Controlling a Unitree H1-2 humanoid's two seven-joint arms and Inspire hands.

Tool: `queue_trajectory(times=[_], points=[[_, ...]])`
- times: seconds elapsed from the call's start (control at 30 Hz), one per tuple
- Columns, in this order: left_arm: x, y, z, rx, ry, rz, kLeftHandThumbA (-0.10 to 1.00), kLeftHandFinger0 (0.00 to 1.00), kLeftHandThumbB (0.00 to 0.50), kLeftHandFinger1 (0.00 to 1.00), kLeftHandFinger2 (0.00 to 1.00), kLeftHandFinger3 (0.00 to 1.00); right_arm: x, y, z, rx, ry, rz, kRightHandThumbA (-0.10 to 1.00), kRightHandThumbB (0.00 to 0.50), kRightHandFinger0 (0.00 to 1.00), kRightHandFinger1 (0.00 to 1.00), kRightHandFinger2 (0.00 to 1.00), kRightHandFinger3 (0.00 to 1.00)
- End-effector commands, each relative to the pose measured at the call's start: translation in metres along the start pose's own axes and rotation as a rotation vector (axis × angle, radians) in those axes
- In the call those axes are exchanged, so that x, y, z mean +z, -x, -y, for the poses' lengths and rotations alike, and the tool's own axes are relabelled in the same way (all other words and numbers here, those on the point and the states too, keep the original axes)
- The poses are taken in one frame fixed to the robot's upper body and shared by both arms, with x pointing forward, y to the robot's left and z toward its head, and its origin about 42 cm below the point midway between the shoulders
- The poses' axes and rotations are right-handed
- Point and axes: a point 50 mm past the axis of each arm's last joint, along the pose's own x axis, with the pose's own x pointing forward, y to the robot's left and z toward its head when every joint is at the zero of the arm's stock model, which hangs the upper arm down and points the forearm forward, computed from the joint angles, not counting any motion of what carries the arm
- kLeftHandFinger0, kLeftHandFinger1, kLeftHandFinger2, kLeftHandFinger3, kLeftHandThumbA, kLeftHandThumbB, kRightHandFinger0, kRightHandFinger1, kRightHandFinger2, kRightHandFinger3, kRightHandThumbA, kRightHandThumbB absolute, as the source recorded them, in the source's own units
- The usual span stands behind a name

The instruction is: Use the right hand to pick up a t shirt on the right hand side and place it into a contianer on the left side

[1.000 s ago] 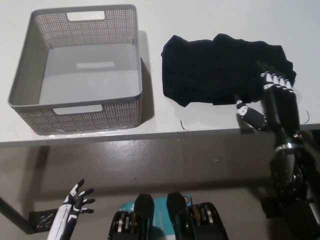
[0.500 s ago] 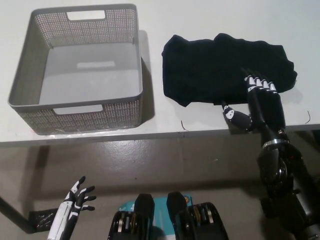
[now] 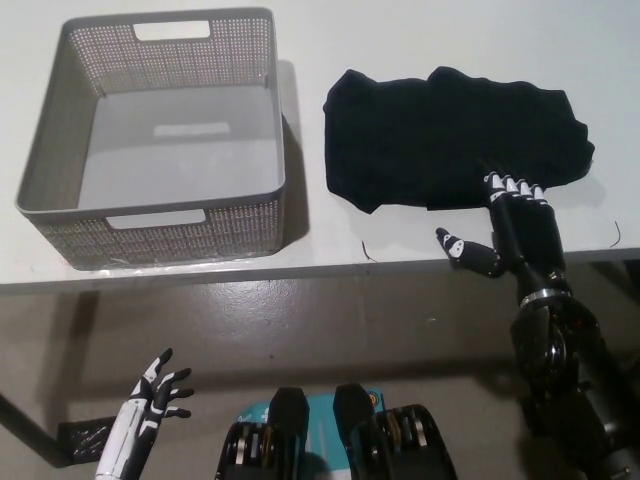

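The black t-shirt [image 3: 450,140] will hang down in loose, drooping folds when the robot carries it to the container, because wavy, rumpled edges [image 3: 441,75] go all around it.
A black t-shirt [image 3: 450,135] lies crumpled on the right part of the white table [image 3: 420,45]. My black right hand [image 3: 513,228] is open at the table's front edge, its fingertips resting on the shirt's near hem and the thumb spread out to the left over bare table. It holds nothing. On the left of the table stands the grey perforated container [image 3: 155,215], with nothing inside. Below the table edge at the lower left, my white left hand [image 3: 150,400] hangs open with spread fingers.
A strip of bare table separates the container from the shirt. The table's front edge [image 3: 300,272] runs across the picture's middle, with floor below it. A short dark thread [image 3: 366,251] lies on the table near that edge.
My right hand has slid left and back toward the table's front edge, from lying over the shirt's right part to touching only its near hem. The shirt and container have not moved.
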Motion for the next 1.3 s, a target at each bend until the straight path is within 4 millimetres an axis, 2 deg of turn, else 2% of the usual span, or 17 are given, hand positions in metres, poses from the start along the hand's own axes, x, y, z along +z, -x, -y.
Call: queue_trajectory(times=[0.0,0.03,0.2,0.4,0.47,0.5,0.67,0.73,0.8,0.97,1.03,1.07,1.27], points=[[0.013,-0.008,-0.009,-0.012,-0.024,0.060,1.00,0.64,0.231,0.74,0.84,1.00,0.013,-0.021,0.025,-0.091,0.006,0.066,0.78,0.500,1.00,1.00,1.00,1.00],[0.013,-0.007,-0.009,-0.012,-0.029,0.061,1.00,0.64,0.222,0.73,0.84,1.00,0.013,-0.021,0.025,-0.091,0.004,0.065,0.77,0.500,1.00,1.00,1.00,1.00],[0.013,-0.006,-0.009,-0.020,-0.038,0.053,1.00,0.65,0.249,0.75,0.85,1.00,0.011,-0.033,0.032,-0.109,0.001,0.070,0.76,0.500,1.00,1.00,1.00,1.00],[0.014,-0.007,-0.009,-0.022,-0.033,0.058,1.00,0.65,0.205,0.75,0.84,1.00,0.011,-0.052,0.045,-0.159,0.046,0.065,0.78,0.500,1.00,1.00,1.00,1.00],[0.014,-0.007,-0.010,-0.022,-0.037,0.056,1.00,0.65,0.229,0.74,0.83,1.00,0.011,-0.059,0.049,-0.163,0.062,0.061,0.79,0.500,1.00,1.00,1.00,1.00],[0.015,-0.008,-0.010,-0.025,-0.030,0.060,1.00,0.65,0.227,0.75,0.84,1.00,0.012,-0.064,0.051,-0.168,0.066,0.054,0.75,0.500,1.00,1.00,1.00,1.00],[0.018,-0.015,-0.010,-0.029,-0.030,0.071,1.00,0.65,0.240,0.74,0.84,1.00,0.012,-0.077,0.056,-0.193,0.109,0.038,0.73,0.500,1.00,1.00,1.00,1.00],[0.020,-0.017,-0.010,-0.031,-0.033,0.078,1.00,0.65,0.241,0.74,0.84,1.00,0.010,-0.079,0.055,-0.197,0.116,0.031,0.75,0.500,1.00,1.00,1.00,1.00],[0.021,-0.019,-0.011,-0.029,-0.031,0.078,1.00,0.64,0.245,0.74,0.84,1.00,0.007,-0.080,0.050,-0.167,0.149,0.002,0.81,0.500,1.00,1.00,1.00,1.00],[0.024,-0.022,-0.013,-0.034,-0.037,0.089,1.00,0.63,0.230,0.74,0.85,1.00,0.001,-0.077,0.038,-0.120,0.161,-0.035,0.83,0.486,1.00,1.00,1.00,1.00],[0.025,-0.025,-0.013,-0.028,-0.037,0.096,1.00,0.62,0.229,0.73,0.85,1.00,0.000,-0.077,0.035,-0.117,0.170,-0.036,0.84,0.494,1.00,1.00,1.00,1.00],[0.025,-0.025,-0.012,-0.026,-0.036,0.098,1.00,0.61,0.224,0.72,0.84,1.00,0.000,-0.077,0.032,-0.097,0.184,-0.041,0.87,0.497,1.00,1.00,1.00,1.00],[0.027,-0.029,-0.013,-0.032,-0.031,0.108,1.00,0.62,0.224,0.73,0.86,1.00,0.001,-0.075,0.022,-0.059,0.199,-0.054,0.84,0.488,1.00,1.00,1.00,1.00]])
